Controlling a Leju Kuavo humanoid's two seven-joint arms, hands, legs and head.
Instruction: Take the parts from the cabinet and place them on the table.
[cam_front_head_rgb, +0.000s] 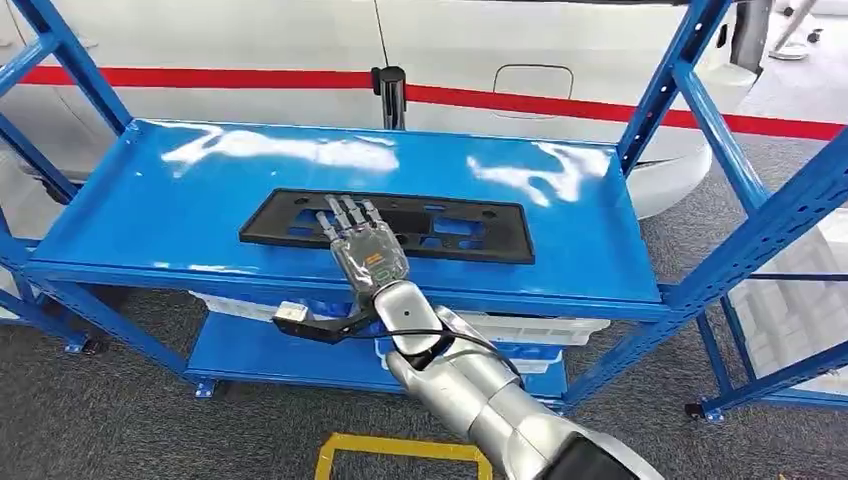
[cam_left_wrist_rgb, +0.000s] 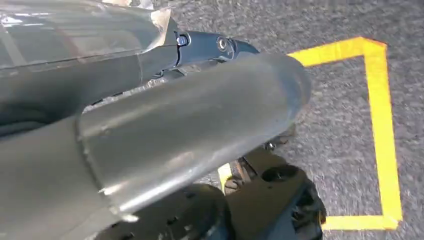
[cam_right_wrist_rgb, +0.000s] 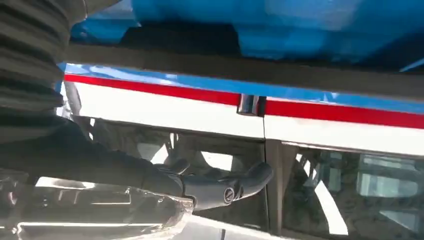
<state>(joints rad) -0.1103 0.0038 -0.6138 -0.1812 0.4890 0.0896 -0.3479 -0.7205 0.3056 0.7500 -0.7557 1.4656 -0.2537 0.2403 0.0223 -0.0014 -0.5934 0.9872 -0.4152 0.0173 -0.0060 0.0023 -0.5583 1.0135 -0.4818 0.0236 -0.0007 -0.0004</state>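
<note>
I expect the long black plastic part (cam_front_head_rgb: 412, 222) to stay stiff when I lift it by one edge, because a thick, straight rim (cam_front_head_rgb: 470, 256) goes around the cut-outs.
A flat black plastic part (cam_front_head_rgb: 450, 228) with several cut-outs lies lengthwise on the top blue shelf (cam_front_head_rgb: 200, 190) of the cabinet. My right hand (cam_front_head_rgb: 362, 245) reaches in from the front and sits over the part's left-middle, fingers straight and spread, pointing toward the back. In the right wrist view its dark fingers (cam_right_wrist_rgb: 220, 187) stretch out with a gap between them and the part's dark edge (cam_right_wrist_rgb: 200, 42), and nothing is held. My left hand (cam_left_wrist_rgb: 200, 100) hangs over the floor, thumb and dark fingers (cam_left_wrist_rgb: 215, 45) extended and empty.
Blue uprights (cam_front_head_rgb: 670, 90) and diagonal braces frame the shelf on both sides. A lower shelf holds white trays (cam_front_head_rgb: 560, 328). A white car beyond a red barrier belt stands close behind. Yellow tape (cam_front_head_rgb: 400, 447) marks the grey carpet in front.
</note>
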